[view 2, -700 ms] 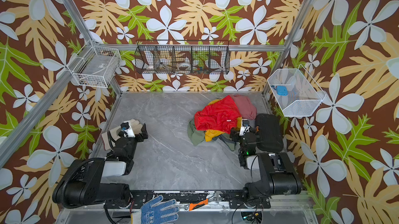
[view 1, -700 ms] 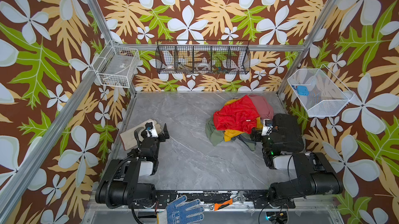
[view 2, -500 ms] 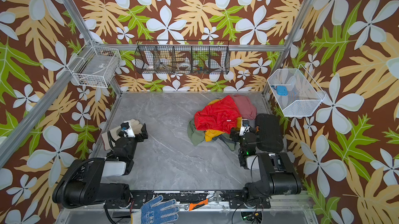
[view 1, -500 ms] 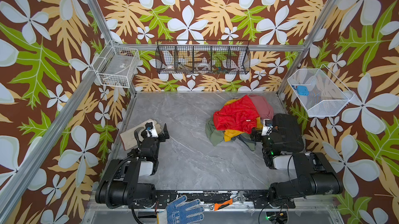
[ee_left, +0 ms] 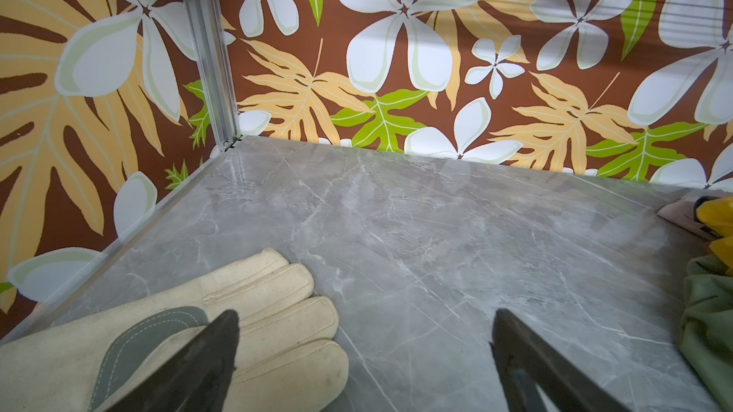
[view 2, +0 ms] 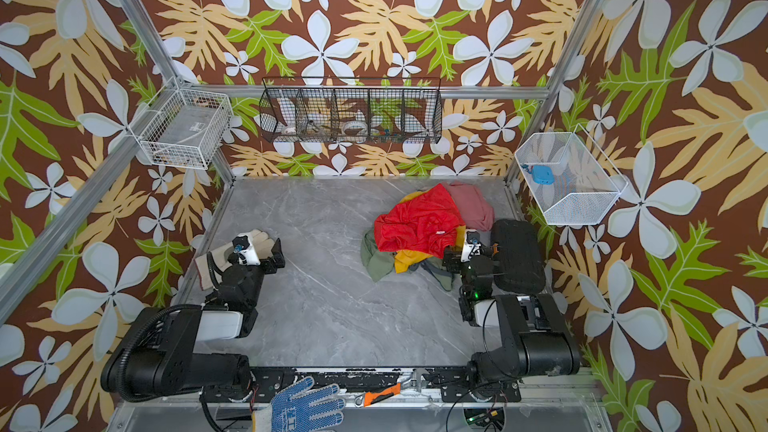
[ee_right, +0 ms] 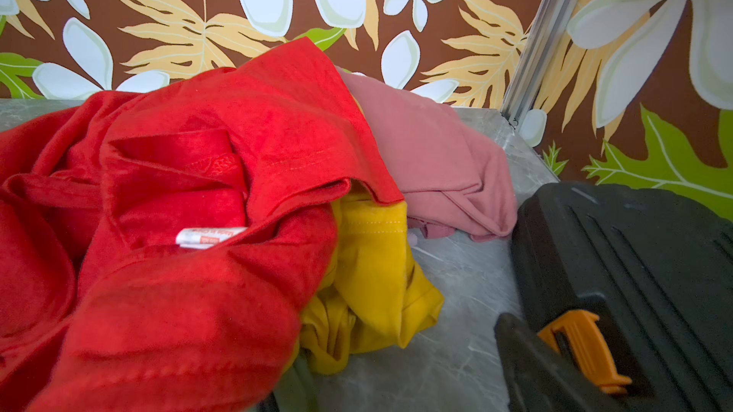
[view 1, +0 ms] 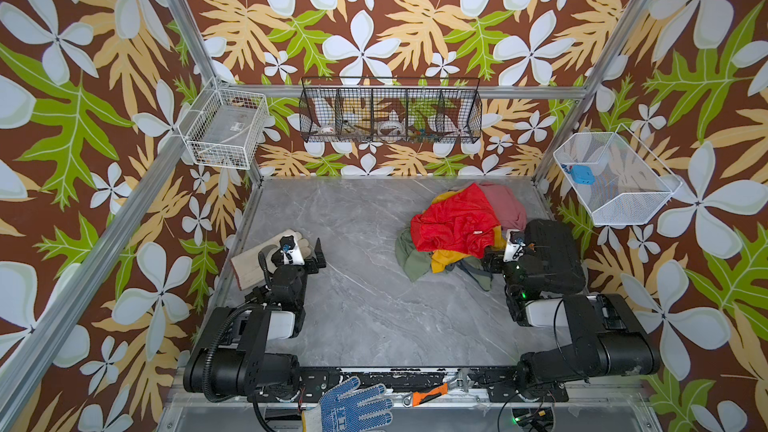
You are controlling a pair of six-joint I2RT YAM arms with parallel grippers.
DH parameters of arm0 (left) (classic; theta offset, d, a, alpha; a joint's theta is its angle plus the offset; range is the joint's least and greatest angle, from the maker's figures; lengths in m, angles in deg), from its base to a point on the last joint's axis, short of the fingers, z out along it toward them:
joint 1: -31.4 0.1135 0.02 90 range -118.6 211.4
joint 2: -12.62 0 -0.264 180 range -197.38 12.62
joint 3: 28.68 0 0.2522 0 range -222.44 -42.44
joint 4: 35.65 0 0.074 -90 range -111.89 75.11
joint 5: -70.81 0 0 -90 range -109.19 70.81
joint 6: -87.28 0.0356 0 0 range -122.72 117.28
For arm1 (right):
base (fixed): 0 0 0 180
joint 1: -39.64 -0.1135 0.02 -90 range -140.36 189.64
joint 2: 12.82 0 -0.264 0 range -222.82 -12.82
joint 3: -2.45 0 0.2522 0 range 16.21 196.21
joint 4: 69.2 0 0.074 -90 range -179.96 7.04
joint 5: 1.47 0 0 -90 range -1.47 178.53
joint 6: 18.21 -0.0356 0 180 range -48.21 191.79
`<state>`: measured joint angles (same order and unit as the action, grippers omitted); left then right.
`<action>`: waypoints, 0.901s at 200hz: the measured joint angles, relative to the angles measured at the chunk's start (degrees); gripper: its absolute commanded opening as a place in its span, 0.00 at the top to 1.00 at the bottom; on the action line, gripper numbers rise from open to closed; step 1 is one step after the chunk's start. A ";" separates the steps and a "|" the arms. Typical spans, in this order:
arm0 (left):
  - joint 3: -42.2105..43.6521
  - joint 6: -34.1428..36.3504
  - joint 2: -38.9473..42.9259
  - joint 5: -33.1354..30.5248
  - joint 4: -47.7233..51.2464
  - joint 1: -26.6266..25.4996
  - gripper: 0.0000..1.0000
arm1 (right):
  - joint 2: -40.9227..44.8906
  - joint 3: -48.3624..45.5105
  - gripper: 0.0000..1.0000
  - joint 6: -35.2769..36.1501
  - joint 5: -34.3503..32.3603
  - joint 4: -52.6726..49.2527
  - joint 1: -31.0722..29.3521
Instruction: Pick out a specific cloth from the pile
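My right gripper needs to back off, turn and come in at the pile's front edge (view 1: 446,262), because the black case (view 1: 558,254) crowds it beside the pile.
The pile (view 1: 453,222) lies at the back right of the grey table in both top views, with a matte red cloth on top. From under the red's front edge the mustard-yellow cloth (view 1: 442,259) (view 2: 405,258) peeks out. In the right wrist view it (ee_right: 373,271) lies bunched on the table. Olive-green fabric (view 1: 409,261) spreads at the pile's front left and a dusty pink garment (view 1: 505,205) lies at its back. My right gripper (view 1: 509,257) (ee_right: 392,370) stands open at the pile's front right edge, holding nothing. My left gripper (view 1: 296,249) (ee_left: 365,322) is open at the far left.
A cream work glove (ee_left: 258,311) lies under the left gripper's one finger. A black case (view 1: 550,255) with an orange latch sits right beside the right gripper. Wire baskets (view 1: 390,111) hang on the walls. A blue dotted glove (view 1: 353,405) and an orange-handled tool (view 1: 430,394) lie on the front rail.
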<state>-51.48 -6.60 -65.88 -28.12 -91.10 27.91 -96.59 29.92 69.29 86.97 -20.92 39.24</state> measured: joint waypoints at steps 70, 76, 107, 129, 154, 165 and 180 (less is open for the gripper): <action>-13.05 -3.63 7.80 -6.43 19.32 -0.04 0.00 | 8.83 17.44 0.02 -6.14 -1.64 -26.58 3.02; -15.41 -4.74 8.98 -7.32 22.60 -0.04 0.00 | 9.94 18.62 0.02 -7.26 -1.75 -30.10 3.34; -18.69 -11.37 14.69 -7.13 34.38 -0.35 0.00 | 17.64 18.51 0.02 -12.13 0.85 -46.01 3.50; -18.34 -16.09 18.32 -7.06 39.82 -2.36 0.00 | 24.90 17.97 0.03 -15.72 2.40 -53.22 3.78; -17.62 -19.61 21.31 -7.13 44.11 -5.88 0.00 | 31.98 17.57 0.07 -18.69 5.46 -59.28 3.72; -17.05 -20.65 22.08 -7.15 45.44 -7.21 0.00 | 34.29 17.42 0.09 -20.04 6.60 -61.79 3.72; -16.06 -22.34 22.75 -7.13 46.75 -9.14 0.00 | 37.11 16.57 0.12 -22.25 8.85 -64.96 3.76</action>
<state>-67.55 -28.93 -43.13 -35.24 -44.34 18.78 -59.48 46.49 47.04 95.82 -85.88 43.00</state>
